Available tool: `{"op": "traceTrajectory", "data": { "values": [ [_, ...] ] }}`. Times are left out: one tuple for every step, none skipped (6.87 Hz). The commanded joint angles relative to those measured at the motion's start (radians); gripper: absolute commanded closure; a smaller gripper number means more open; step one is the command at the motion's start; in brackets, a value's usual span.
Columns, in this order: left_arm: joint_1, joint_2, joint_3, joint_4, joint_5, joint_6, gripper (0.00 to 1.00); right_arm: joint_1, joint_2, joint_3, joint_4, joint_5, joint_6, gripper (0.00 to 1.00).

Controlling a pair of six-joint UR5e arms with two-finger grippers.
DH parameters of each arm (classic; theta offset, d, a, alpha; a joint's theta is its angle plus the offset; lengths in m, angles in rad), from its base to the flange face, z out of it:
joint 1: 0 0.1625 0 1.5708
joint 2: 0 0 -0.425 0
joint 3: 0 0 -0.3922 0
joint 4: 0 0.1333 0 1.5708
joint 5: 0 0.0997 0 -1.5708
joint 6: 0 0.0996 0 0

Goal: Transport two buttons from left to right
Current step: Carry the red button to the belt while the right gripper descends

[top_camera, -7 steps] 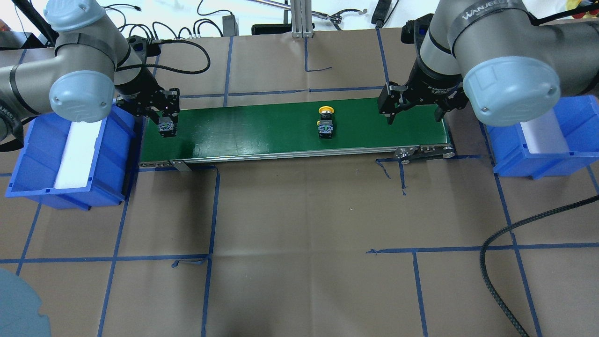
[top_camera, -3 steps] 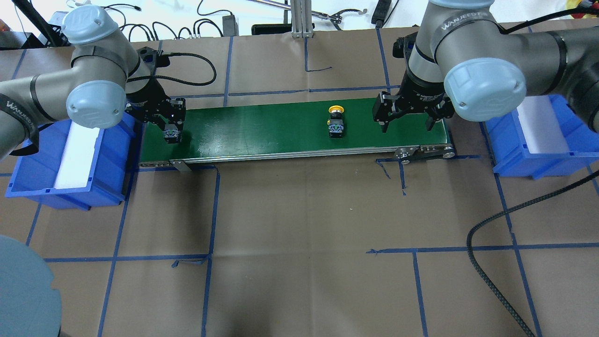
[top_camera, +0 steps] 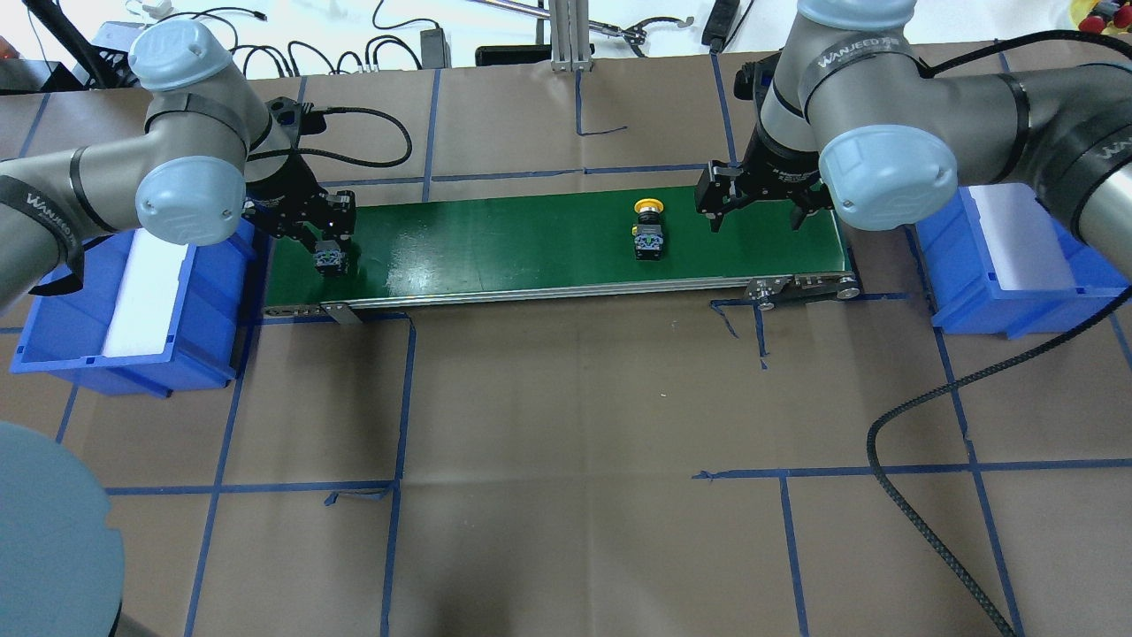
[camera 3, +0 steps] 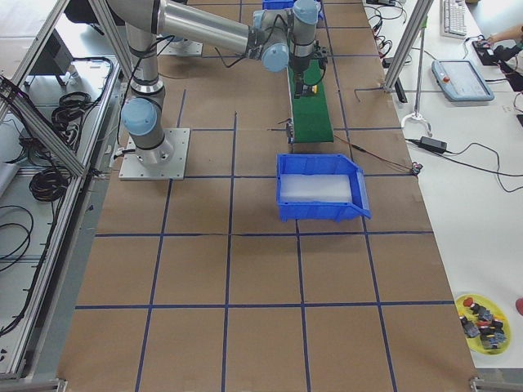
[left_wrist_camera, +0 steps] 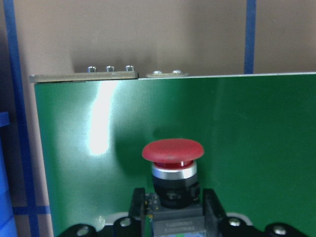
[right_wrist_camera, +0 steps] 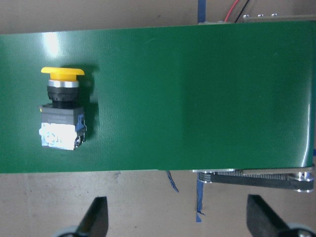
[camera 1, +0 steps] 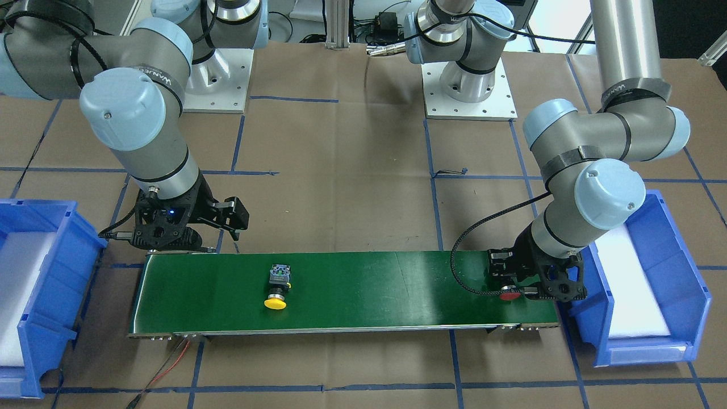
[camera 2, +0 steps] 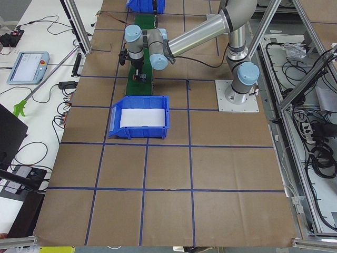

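Note:
My right gripper should expect the green conveyor belt to bring the red button [camera 1: 509,296] toward it, because red wires [camera 1: 178,355] run into the belt.
The red button [left_wrist_camera: 173,157] is held by its black-and-grey body between the fingers [left_wrist_camera: 137,207] of my left gripper [top_camera: 332,249]. It sits low over the left end of the green conveyor belt [top_camera: 531,239]. Its red cap also shows in the front-facing view [camera 1: 509,295]. The yellow button [top_camera: 647,232] lies on its side on the belt, right of the middle, and shows in the right wrist view [right_wrist_camera: 61,108]. My right gripper [top_camera: 754,212] is wide open and empty over the belt's far edge, just right of the yellow button.
A blue bin with white foam [top_camera: 133,301] stands off the belt's left end. Another one [top_camera: 1017,257] stands off the right end. A black cable [top_camera: 920,495] hangs from my right arm above the brown paper at the front right.
The yellow button has travelled right along the belt. My left gripper has moved lower with the red button. My right gripper has moved lower.

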Motion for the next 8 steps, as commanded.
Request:
{"op": "traceTrajectory", "data": {
  "values": [
    [0.000, 0.009, 0.003, -0.003, 0.003, -0.003, 0.00, 0.000, 0.048, -0.007, -0.060, 0.001, 0.009, 0.00],
    [0.000, 0.024, 0.015, -0.012, 0.004, -0.004, 0.00, -0.001, 0.062, -0.007, -0.080, 0.001, 0.044, 0.00],
    [-0.002, 0.043, 0.035, -0.048, 0.003, -0.004, 0.00, -0.003, 0.074, -0.008, -0.120, 0.003, 0.052, 0.00],
    [-0.003, 0.082, 0.035, -0.088, 0.004, -0.004, 0.00, -0.003, 0.082, -0.009, -0.166, 0.056, 0.050, 0.00],
    [-0.006, 0.112, 0.033, -0.110, 0.004, -0.007, 0.00, -0.004, 0.094, -0.010, -0.168, 0.134, 0.047, 0.00],
    [-0.020, 0.147, 0.032, -0.139, 0.003, -0.031, 0.00, -0.004, 0.105, -0.012, -0.178, 0.135, 0.049, 0.00],
    [-0.047, 0.205, 0.008, -0.167, 0.003, -0.042, 0.00, -0.004, 0.112, -0.010, -0.179, 0.124, 0.055, 0.00],
    [-0.084, 0.260, 0.003, -0.229, 0.003, -0.086, 0.00, -0.004, 0.120, -0.005, -0.180, 0.119, 0.090, 0.00]
  ]
}}
